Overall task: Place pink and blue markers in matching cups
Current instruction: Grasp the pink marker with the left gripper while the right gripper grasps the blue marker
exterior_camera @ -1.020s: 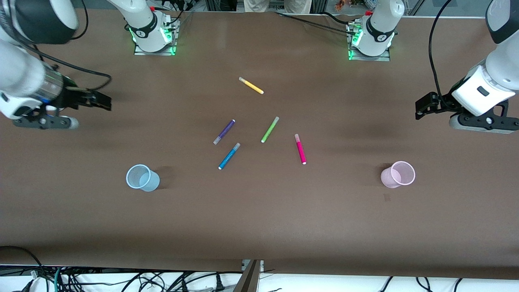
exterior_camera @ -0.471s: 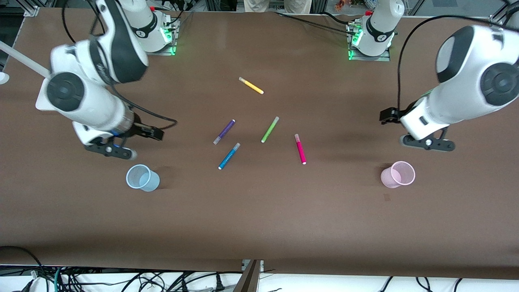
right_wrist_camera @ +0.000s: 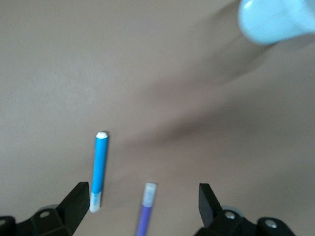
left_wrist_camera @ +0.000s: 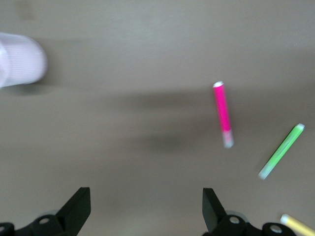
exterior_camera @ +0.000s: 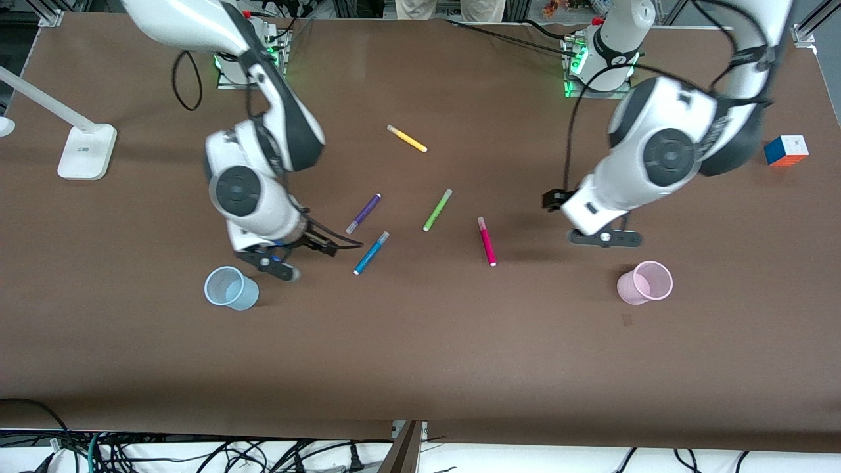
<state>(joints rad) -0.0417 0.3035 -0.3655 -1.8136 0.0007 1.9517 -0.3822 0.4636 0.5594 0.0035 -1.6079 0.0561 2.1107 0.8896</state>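
Note:
The blue marker lies away from the purple pen (exterior_camera: 363, 213) with its narrow way in line with my fingers, so my right gripper should go on going down until the fingers are on both sides of its middle (exterior_camera: 370, 253).
The blue marker (exterior_camera: 371, 253) lies on the table near the middle, and the pink marker (exterior_camera: 487, 241) lies toward the left arm's end of it. The pale blue cup (exterior_camera: 230, 288) stands upright toward the right arm's end, the pale pink cup (exterior_camera: 645, 282) toward the left arm's end. My right gripper (exterior_camera: 325, 247) is open and empty, between the blue cup and the blue marker (right_wrist_camera: 99, 169). My left gripper (exterior_camera: 550, 200) is open and empty, beside the pink marker (left_wrist_camera: 222, 113). The left wrist view also shows the pink cup (left_wrist_camera: 19, 59), the right wrist view the blue cup (right_wrist_camera: 275, 19).
A purple pen (exterior_camera: 363, 213), a lime-green pen (exterior_camera: 437, 209) and a yellow pen (exterior_camera: 407, 138) lie farther from the front camera than the two markers. A white lamp base (exterior_camera: 87, 152) stands at the right arm's end, a colour cube (exterior_camera: 786, 150) at the left arm's end.
Both arms have swung in from the table's ends toward the middle, each gripper now close to a marker. The pens and cups have not moved.

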